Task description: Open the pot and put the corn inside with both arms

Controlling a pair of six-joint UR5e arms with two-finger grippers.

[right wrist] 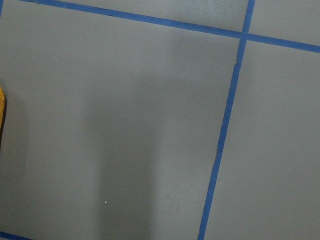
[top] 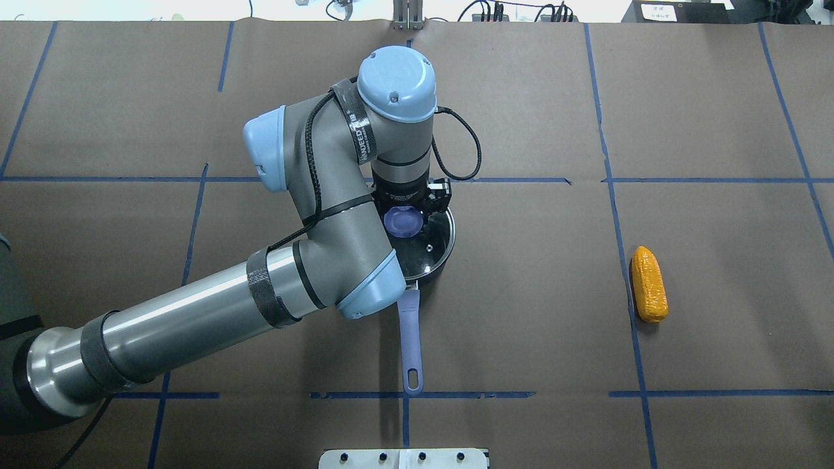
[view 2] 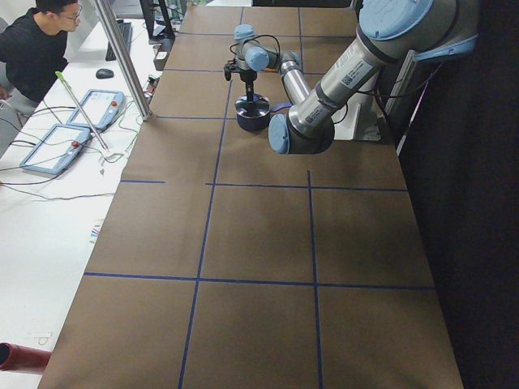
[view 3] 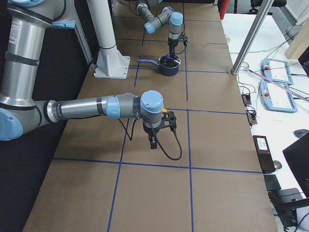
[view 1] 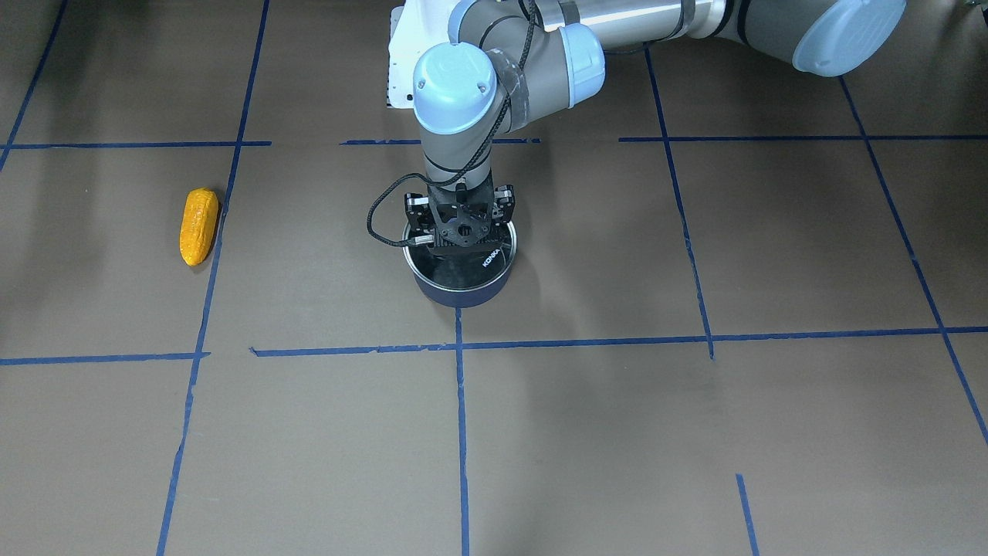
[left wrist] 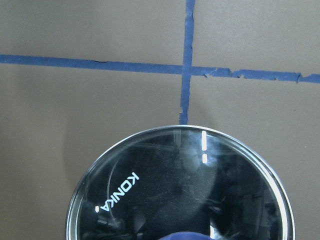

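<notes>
I can see only plain darkness through the glass lid. The dark navy pot should be empty when I lift the lid off.
The dark navy pot stands mid-table with its glass lid on it, and its purple-blue handle points toward the robot. My left gripper points straight down over the lid. Its jaws are spread open on either side of the purple-blue knob. The orange-yellow corn lies flat on the table, far to the pot's right, and also shows in the front-facing view. My right gripper hovers by the corn and shows only in the exterior right view, so I cannot tell its state. A sliver of corn shows in the right wrist view.
Blue tape lines grid the brown table. The white base pedestal stands at the robot's side. An operator sits beyond the far edge with teach pendants and a metal pole.
</notes>
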